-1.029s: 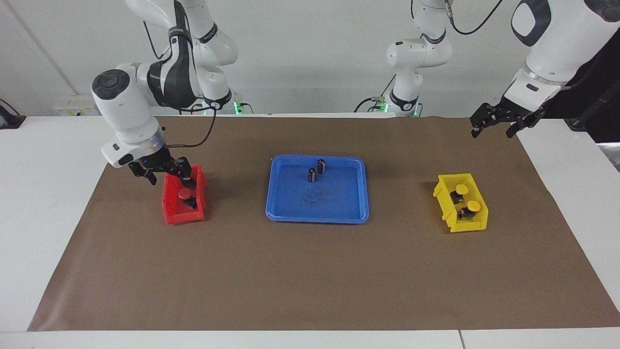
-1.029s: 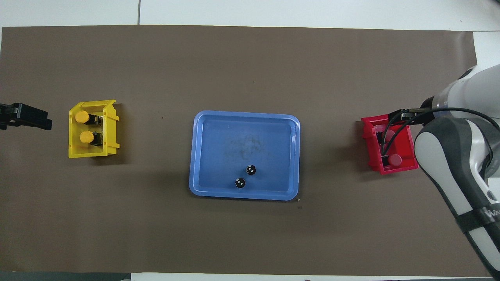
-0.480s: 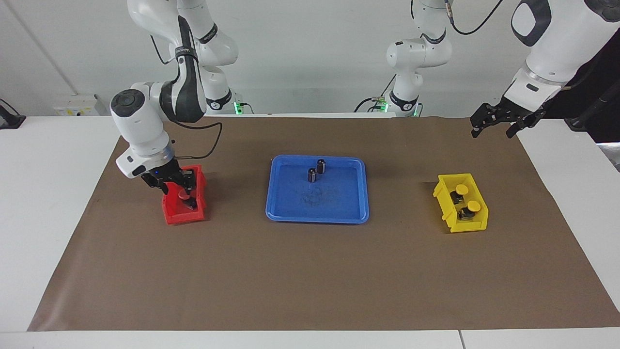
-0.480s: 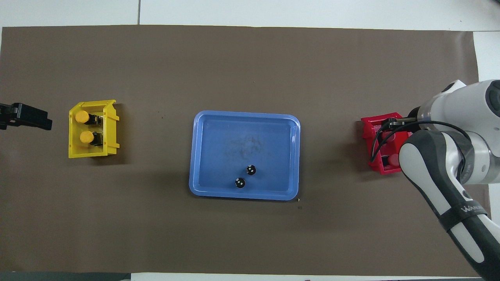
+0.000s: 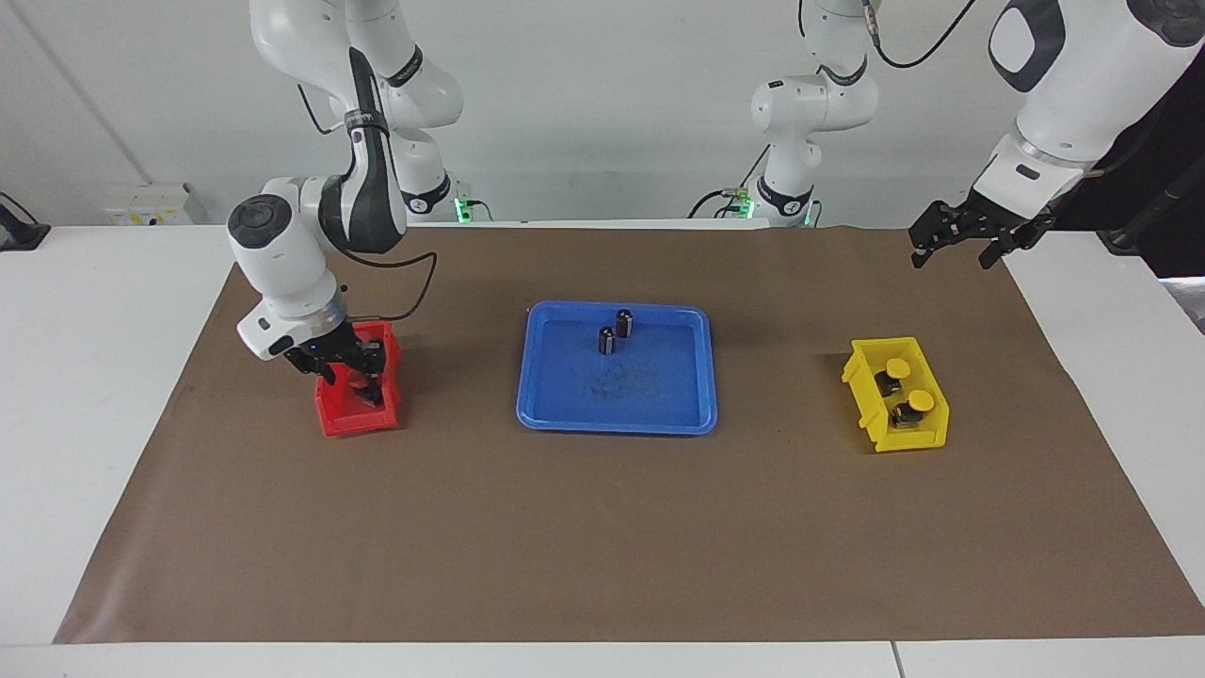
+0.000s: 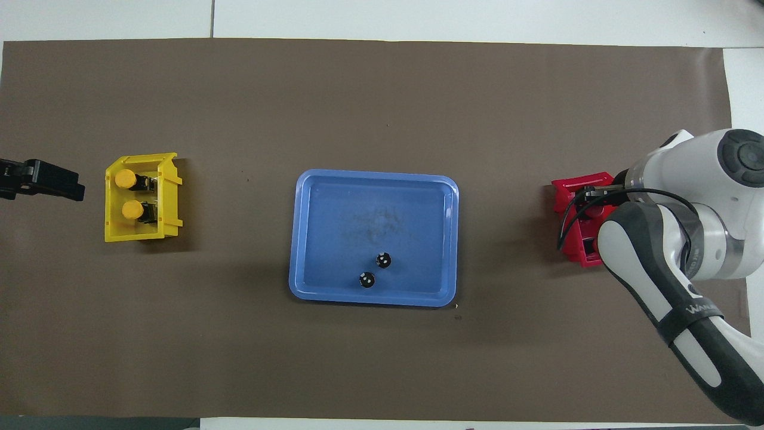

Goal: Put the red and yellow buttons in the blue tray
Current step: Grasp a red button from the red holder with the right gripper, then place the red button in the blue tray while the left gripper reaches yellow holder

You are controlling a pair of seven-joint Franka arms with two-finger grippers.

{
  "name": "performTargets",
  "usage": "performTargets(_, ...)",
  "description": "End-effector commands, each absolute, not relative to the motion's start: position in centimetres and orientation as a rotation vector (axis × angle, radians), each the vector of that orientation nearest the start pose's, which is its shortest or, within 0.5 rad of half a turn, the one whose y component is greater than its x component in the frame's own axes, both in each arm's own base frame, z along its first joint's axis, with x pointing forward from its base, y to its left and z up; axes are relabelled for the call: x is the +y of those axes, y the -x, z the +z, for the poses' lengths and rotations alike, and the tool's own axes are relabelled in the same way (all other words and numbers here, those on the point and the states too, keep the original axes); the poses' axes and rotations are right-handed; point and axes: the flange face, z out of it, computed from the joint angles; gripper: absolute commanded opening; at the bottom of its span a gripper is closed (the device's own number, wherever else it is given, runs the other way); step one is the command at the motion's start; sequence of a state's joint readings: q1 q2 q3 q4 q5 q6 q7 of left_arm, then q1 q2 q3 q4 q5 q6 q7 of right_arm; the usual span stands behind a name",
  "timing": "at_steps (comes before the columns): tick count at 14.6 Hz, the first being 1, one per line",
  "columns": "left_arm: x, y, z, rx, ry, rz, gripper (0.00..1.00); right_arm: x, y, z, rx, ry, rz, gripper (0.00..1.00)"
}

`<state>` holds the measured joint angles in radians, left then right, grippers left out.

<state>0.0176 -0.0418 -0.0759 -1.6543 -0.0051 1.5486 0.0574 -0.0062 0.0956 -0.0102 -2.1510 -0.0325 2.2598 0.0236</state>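
Note:
I expect another red button to stay in the red bin when I lift the first (image 6: 594, 212), because a black part (image 6: 588, 246) is peeking out there.
The blue tray (image 5: 659, 395) lies mid-table and also shows in the overhead view (image 6: 334, 221). Two yellow buttons (image 5: 899, 367) (image 5: 920, 401) sit in the yellow bin (image 5: 871, 419), toward the left arm's end; they also show from above (image 6: 125, 178) (image 6: 131, 209). My right gripper (image 5: 350, 384) is open and reaches down into the red bin (image 5: 353, 424). The red buttons are hidden by the gripper and, from above, by the right arm (image 6: 656, 251). My left gripper (image 5: 953, 249) is open and empty, waiting in the air by the mat's edge, beside the yellow bin (image 6: 113, 230).
Two small black cylinders (image 5: 624, 323) (image 5: 607, 340) stand in the tray, at the side nearer the robots, and show from above (image 6: 384, 260) (image 6: 366, 279). The red bin (image 6: 573, 191) sits toward the right arm's end. A brown mat (image 5: 602, 546) covers the table.
My right gripper has moved over the red bin and come down into it, covering the red cap that showed before. The left gripper has hardly moved.

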Motion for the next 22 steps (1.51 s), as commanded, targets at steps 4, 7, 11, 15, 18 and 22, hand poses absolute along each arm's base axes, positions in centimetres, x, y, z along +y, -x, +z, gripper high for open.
performTargets(4,-2.5,-52.6,60.7,0.158,3.138,0.106,1.0,-1.1,-53.7,34.5,-0.006,3.158,-0.063,0.56)
performTargets(7,-2.4,-52.5,60.5,0.165,3.137,0.123,1.0,-1.1,-53.9,34.8,-0.024,3.159,-0.055,0.34)
performTargets(11,-2.4,-51.8,60.0,0.16,3.135,0.138,1.0,-1.1,-57.5,41.0,-0.087,3.175,0.04,0.32)
performTargets(15,-1.3,-52.5,58.4,0.124,3.139,0.037,1.0,7.7,-60.7,47.5,-0.038,3.179,0.049,0.33)
performTargets(18,0.2,-54.3,52.9,0.07,3.141,-0.057,0.76,16.4,-60.6,48.7,0.151,3.151,-0.037,0.33)
performTargets(22,0.4,-57.4,45.2,0.046,3.146,-0.107,0.73,31.0,-57.5,44.9,0.328,3.124,-0.092,0.33)
